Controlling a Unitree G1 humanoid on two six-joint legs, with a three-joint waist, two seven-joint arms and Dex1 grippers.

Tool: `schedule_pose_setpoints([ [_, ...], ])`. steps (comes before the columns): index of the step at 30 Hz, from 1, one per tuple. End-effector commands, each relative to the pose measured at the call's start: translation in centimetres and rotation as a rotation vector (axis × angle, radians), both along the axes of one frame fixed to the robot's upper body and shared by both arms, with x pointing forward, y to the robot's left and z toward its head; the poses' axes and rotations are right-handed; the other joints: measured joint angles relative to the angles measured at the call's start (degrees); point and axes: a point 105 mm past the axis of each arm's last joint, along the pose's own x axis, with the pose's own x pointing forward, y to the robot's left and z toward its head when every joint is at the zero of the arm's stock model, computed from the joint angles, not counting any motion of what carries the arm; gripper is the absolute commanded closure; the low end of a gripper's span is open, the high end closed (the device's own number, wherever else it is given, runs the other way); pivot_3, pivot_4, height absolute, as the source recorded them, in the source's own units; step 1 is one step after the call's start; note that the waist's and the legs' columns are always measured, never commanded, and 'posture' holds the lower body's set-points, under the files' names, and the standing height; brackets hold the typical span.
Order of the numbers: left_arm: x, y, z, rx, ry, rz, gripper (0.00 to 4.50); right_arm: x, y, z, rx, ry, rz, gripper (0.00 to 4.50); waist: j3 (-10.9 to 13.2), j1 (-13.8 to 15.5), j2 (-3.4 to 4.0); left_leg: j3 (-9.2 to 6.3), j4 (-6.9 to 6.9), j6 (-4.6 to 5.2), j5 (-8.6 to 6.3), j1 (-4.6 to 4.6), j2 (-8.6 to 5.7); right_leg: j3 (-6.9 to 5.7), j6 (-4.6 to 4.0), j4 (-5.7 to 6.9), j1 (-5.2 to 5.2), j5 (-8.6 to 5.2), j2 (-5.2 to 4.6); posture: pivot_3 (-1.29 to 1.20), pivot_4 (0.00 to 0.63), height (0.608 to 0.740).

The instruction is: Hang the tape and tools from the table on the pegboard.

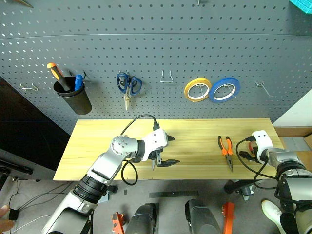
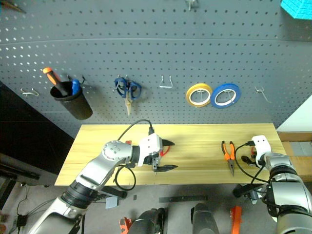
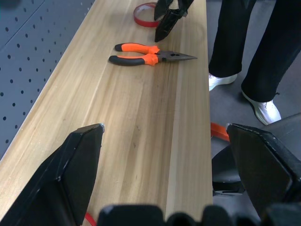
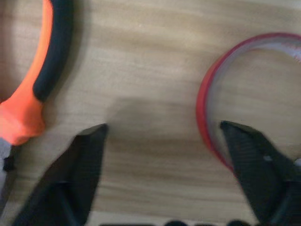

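I expect the thin red tape ring (image 4: 201, 106) to stay round and extend past my fingers when I lift it, as the pale inside (image 4: 214, 110) of the ring curves evenly.
On the light wooden table (image 1: 195, 129) the orange-and-black pliers (image 1: 225, 148) lie right of centre, and the thin red tape ring (image 4: 207, 122) lies flat at the right end. My right gripper (image 4: 167, 165) hangs over the tape, open, with the ring's near wall between its fingertips and one finger (image 4: 258, 165) over the ring. My left gripper (image 1: 168, 150) hovers open and empty over the middle of the table, pointing towards the pliers (image 3: 150, 52). A bit of red (image 2: 163, 151) shows beneath it, mostly hidden. The dark grey pegboard (image 1: 156, 48) rises behind the table.
On the pegboard hang a black cup (image 1: 73, 97) with an orange-and-black screwdriver, blue scissors (image 1: 128, 85), a yellow roll (image 1: 197, 89), a blue roll (image 1: 224, 89) and bare hooks (image 1: 166, 77). A person's legs (image 3: 254, 47) stand past the table's front edge.
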Motion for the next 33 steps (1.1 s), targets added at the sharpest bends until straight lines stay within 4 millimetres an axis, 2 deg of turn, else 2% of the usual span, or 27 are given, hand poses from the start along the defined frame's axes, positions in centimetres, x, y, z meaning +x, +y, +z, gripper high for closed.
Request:
schedule_pose_setpoints([
  [1,0.1,-0.4,1.8,-0.049,-0.051,-0.017,0.0,-0.7,-0.4,-0.6,-0.028,0.051,0.009,1.95,0.0,0.0,0.0,0.0,0.01,0.0,0.0,0.0,0.0,0.0,0.01,0.0,0.0,0.0,0.0,-0.1,0.219,0.74],
  [8,-0.5,-1.1,2.7,-0.128,0.011,-0.046,0.0,-1.8,-0.2,-2.2,-0.178,0.127,0.148,4.38,-0.1,0.0,-0.13,-0.02,0.09,0.01,0.01,0.04,0.0,0.01,0.09,0.0,0.07,0.05,0.02,-0.12,0.215,0.74],
  [13,-0.8,-1.4,2.7,-0.134,0.029,-0.066,0.0,-2.0,0.2,-2.8,-0.228,0.129,0.218,4.49,-0.2,0.0,-0.43,-0.03,0.1,0.0,0.01,0.11,0.01,0.01,0.09,-0.02,0.16,0.05,0.03,-0.13,0.218,0.74],
  [17,-0.5,-1.7,3.2,-0.161,0.027,-0.056,0.0,-0.4,0.9,-1.2,-0.25,0.007,0.271,4.49,-0.2,-0.1,-0.47,-0.06,0.09,0.01,0.01,0.28,0.01,0.0,0.1,-0.07,0.37,0.05,0.02,-0.14,0.217,0.74],
  [21,-0.2,-2.3,4.4,-0.216,0.026,-0.048,0.0,0.8,0.8,3.3,-0.276,-0.201,0.287,4.49,-0.1,-0.1,-0.3,-0.05,0.09,0.01,0.01,0.26,0.02,0.01,0.11,-0.05,0.31,0.05,0.02,-0.16,0.219,0.74],
  [24,0.1,-2.7,5.4,-0.261,0.019,-0.036,0.0,1.0,1.3,8.5,-0.382,-0.429,0.276,4.49,0.0,-0.1,-0.06,-0.01,0.09,0.01,0.01,0.0,-0.01,0.07,0.14,0.01,0.01,0.05,0.01,-0.17,0.224,0.74],
  [26,0.2,-3.0,6.0,-0.288,0.016,-0.032,0.0,0.4,2.3,11.2,-0.404,-0.539,0.257,4.49,0.0,-0.2,-0.05,0.05,0.07,0.0,0.01,-0.08,0.0,0.12,0.15,0.08,-0.14,0.06,0.0,-0.19,0.229,0.74],
  [30,0.5,-3.8,6.8,-0.319,0.006,-0.04,0.0,-1.2,6.2,16.8,-0.392,-0.793,0.201,4.49,0.1,-0.4,-0.12,0.1,0.05,-0.02,0.0,-0.15,0.12,0.17,0.21,0.16,-0.32,0.01,0.01,-0.21,0.237,0.74],
  [33,0.5,-4.0,6.9,-0.318,0.005,-0.051,0.0,-1.2,7.5,18.8,-0.375,-0.866,0.175,4.49,0.1,-0.3,-0.13,0.18,0.05,-0.01,0.01,-0.16,0.11,0.2,0.35,0.17,-0.4,-0.07,0.04,-0.22,0.24,0.74],
])
